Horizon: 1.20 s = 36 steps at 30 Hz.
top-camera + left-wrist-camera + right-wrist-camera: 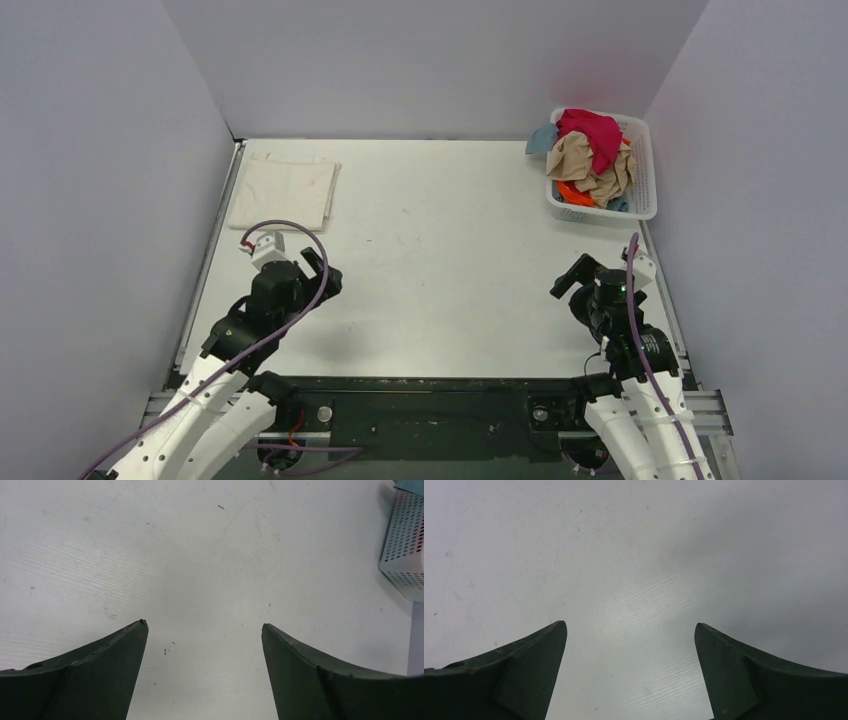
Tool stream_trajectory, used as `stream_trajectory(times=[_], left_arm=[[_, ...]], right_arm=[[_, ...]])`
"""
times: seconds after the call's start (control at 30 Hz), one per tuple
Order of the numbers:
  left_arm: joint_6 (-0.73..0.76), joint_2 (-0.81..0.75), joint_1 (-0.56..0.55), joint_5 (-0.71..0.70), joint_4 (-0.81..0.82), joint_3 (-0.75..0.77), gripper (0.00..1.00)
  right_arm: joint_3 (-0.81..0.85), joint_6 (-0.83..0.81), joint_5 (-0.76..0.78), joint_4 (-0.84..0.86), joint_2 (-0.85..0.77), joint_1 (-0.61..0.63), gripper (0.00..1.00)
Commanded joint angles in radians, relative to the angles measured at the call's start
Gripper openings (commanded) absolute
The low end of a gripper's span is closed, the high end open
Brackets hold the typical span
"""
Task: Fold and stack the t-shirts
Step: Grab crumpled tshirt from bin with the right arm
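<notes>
My right gripper should keep going to the white mesh basket (602, 166) with its fingers open and close on the tan t-shirt's fold (571, 158), which shows on top of the basket's heap.
A folded cream-white t-shirt (284, 192) lies flat at the table's far left. A tan t-shirt (590, 162), a magenta one (590, 131), an orange one (572, 193) and a teal one (541, 139) are heaped in the white mesh basket (645, 190) at the far right. My left gripper (322, 268) is open and empty over bare table near the front left; its fingers (120, 645) show nothing between them. My right gripper (566, 281) is open and empty over bare table near the front right, its fingers (724, 650) wide apart.
The basket's corner shows at the right edge of the left wrist view (405, 550). Grey walls (100, 200) close the table on the left, back and right. A black rail (430, 395) runs along the near edge between the arm bases.
</notes>
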Motion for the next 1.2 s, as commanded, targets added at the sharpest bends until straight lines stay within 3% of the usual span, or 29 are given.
stream_trajectory(times=[0.0, 0.23, 0.43, 0.73, 0.87, 1.0, 1.17], left_arm=[[0.013, 0.011, 0.0, -0.013, 0.061, 0.022, 0.95], [0.025, 0.062, 0.0, 0.01, 0.155, 0.012, 0.95], [0.04, 0.128, 0.001, 0.024, 0.233, 0.021, 0.95], [0.057, 0.245, 0.012, 0.018, 0.259, 0.07, 0.95], [0.069, 0.296, 0.022, 0.027, 0.268, 0.093, 0.95], [0.074, 0.34, 0.029, 0.041, 0.271, 0.104, 0.95], [0.071, 0.379, 0.044, 0.059, 0.288, 0.097, 0.95]], right_arm=[[0.055, -0.023, 0.029, 0.034, 0.029, -0.007, 0.96], [0.217, -0.065, 0.168, 0.117, 0.202, -0.007, 1.0], [0.545, -0.167, 0.267, 0.131, 0.582, -0.034, 1.0], [0.983, -0.194, 0.088, 0.104, 1.058, -0.185, 0.94], [1.157, -0.196, 0.089, 0.105, 1.221, -0.221, 0.91], [1.25, -0.196, 0.022, 0.104, 1.325, -0.241, 0.88], [1.23, -0.142, -0.137, 0.131, 1.359, -0.233, 0.85]])
